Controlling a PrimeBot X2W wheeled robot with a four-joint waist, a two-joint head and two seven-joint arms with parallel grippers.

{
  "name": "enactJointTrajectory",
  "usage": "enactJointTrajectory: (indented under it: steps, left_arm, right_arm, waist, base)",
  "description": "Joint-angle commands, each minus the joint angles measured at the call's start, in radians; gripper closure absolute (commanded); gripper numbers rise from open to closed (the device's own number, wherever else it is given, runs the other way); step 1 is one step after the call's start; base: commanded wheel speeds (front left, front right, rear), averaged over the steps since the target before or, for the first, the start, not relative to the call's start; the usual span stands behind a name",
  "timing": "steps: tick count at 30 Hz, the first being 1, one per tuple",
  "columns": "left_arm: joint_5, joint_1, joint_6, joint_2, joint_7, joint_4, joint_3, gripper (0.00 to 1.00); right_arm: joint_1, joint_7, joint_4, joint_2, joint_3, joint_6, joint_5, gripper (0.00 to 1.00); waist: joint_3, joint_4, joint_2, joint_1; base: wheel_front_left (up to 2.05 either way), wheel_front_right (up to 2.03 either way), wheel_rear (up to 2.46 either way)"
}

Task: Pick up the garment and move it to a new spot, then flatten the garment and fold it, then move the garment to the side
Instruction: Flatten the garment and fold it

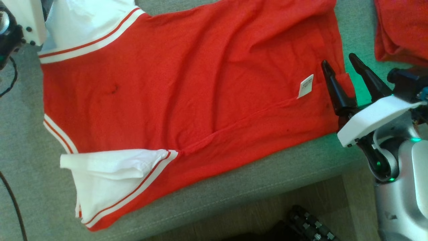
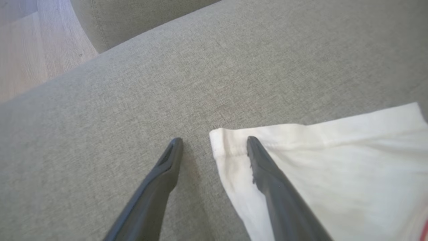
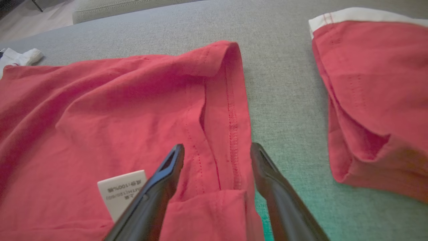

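My gripper will bring out a hidden print from underneath the garment when it folds the garment's hem (image 1: 341, 64) over, because sporty striped trim (image 1: 132, 191) runs along the edge of a plain red side of the garment.
The garment (image 1: 187, 90) is a red shirt with white, red-striped sleeves, spread across the grey cushion (image 1: 234, 190). Its near side is folded inward along a crease, with a white label (image 1: 306, 86) by the hem. My right gripper (image 1: 339, 60) stands open at the shirt's right hem. In the right wrist view, the right gripper (image 3: 216, 146) straddles the stitched hem edge of the garment (image 3: 100, 110), its jaws empty. My left gripper (image 2: 214, 140) is open over the corner of a white sleeve (image 2: 334, 167), one finger above the cloth and one above bare cushion.
A second red cloth (image 1: 401, 30) lies folded on the cushion to the right, a gap away from the hem. The cushion's front edge drops to wooden floor (image 1: 267, 217), where a dark object (image 1: 307, 224) sits. A black cable (image 1: 13, 201) runs along the left.
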Motion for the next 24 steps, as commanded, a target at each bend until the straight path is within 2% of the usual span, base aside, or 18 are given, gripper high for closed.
enactJointTrajectory:
  steps: [1, 2, 3, 4, 8, 13, 19, 24]
  left_arm:
    - [-0.007, -0.032, 0.001, 0.052, 0.008, -0.011, 0.015, 0.52]
    - [-0.013, -0.032, 0.001, 0.053, 0.003, -0.01, 0.009, 0.61]
    - [-0.018, -0.032, 0.001, 0.054, -0.004, -0.01, 0.004, 0.76]
    - [-0.024, -0.032, 0.001, 0.055, -0.013, -0.01, 0.001, 1.0]
    - [-0.042, -0.033, 0.001, 0.063, -0.054, -0.012, -0.022, 1.0]
    - [-0.062, -0.039, 0.001, 0.068, -0.086, 0.003, -0.049, 1.0]
    - [-0.06, -0.058, 0.001, 0.054, -0.178, 0.002, -0.09, 1.0]
    - [-0.074, -0.068, 0.001, 0.05, -0.206, 0.016, -0.111, 1.0]
  right_arm:
    - [-0.013, 0.0, -0.035, -0.006, 0.016, 0.0, 0.006, 0.0]
    - [-0.016, 0.003, -0.034, -0.006, 0.017, 0.0, 0.008, 0.0]
    - [-0.022, 0.006, -0.032, -0.004, 0.017, 0.0, 0.015, 0.0]
    - [-0.031, 0.011, -0.028, 0.001, 0.016, 0.0, 0.037, 0.0]
    - [-0.096, 0.052, 0.008, 0.017, 0.012, 0.0, 0.135, 0.0]
    - [-0.167, 0.06, 0.065, 0.02, 0.011, 0.0, 0.142, 0.0]
    - [-0.345, 0.106, 0.249, 0.027, -0.051, 0.0, 0.125, 0.0]
    - [-0.418, 0.147, 0.337, 0.032, -0.066, 0.0, 0.158, 0.0]
  waist:
    - [-0.004, 0.001, 0.0, 0.0]
    - [-0.006, 0.0, 0.0, 0.0]
    - [-0.008, -0.001, 0.0, 0.0]
    - [-0.009, -0.002, 0.0, 0.0]
    - [-0.01, -0.004, 0.0, 0.0]
    - [-0.011, -0.003, 0.0, 0.0]
    - [-0.015, 0.046, 0.0, 0.0]
    - [-0.016, 0.062, 0.0, 0.0]
  base:
    - [0.0, 0.0, 0.0]
    - [0.0, 0.0, 0.0]
    - [0.0, 0.0, 0.0]
    - [0.0, 0.0, 0.0]
    - [0.0, 0.0, 0.0]
    - [0.0, 0.0, 0.0]
    - [0.0, 0.0, 0.0]
    - [0.0, 0.0, 0.0]
